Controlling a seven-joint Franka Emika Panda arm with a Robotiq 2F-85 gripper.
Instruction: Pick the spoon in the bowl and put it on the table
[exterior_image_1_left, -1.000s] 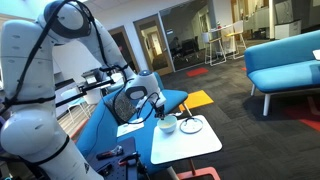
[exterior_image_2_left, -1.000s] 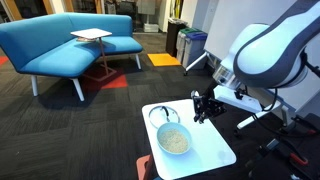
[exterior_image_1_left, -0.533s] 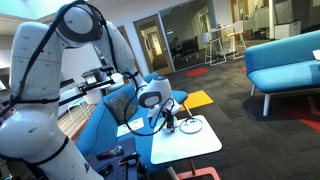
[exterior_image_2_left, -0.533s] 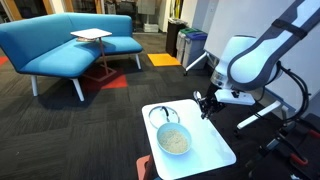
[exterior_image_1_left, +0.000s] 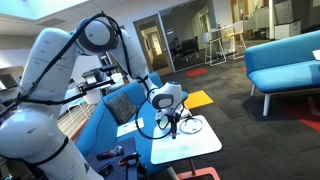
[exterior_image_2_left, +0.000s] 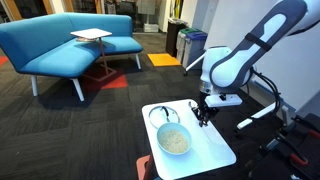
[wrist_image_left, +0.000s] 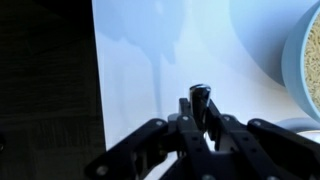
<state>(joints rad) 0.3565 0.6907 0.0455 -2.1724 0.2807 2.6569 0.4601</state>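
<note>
The spoon (wrist_image_left: 199, 96) is hanging clear of the bowl above an open patch of white table (exterior_image_2_left: 203, 134), so my gripper should go down next until they meet, then let go.
My gripper (wrist_image_left: 199, 112) is shut on the spoon (wrist_image_left: 200, 96), a slim piece that stands up between the fingertips and looks dark in the wrist view. It hangs low over a bare part of the white table (wrist_image_left: 150, 55), near the table's edge. In both exterior views the gripper (exterior_image_2_left: 203, 114) (exterior_image_1_left: 176, 122) points down at the table (exterior_image_2_left: 215, 150) (exterior_image_1_left: 185, 146). The light blue bowl (exterior_image_2_left: 174, 140) with beige contents sits beside it, apart from the fingers, and shows at the right edge of the wrist view (wrist_image_left: 308, 60).
A clear lid with a dark handle (exterior_image_2_left: 162, 115) sits on the table behind the bowl. Dark carpet (wrist_image_left: 45, 90) lies beyond the table's edge. A blue sofa (exterior_image_2_left: 60, 45) with a small side table (exterior_image_2_left: 90, 36) stands farther off.
The gripper has moved sideways away from the bowl and come down toward the bare tabletop. The arm's elbow has swung over with it.
</note>
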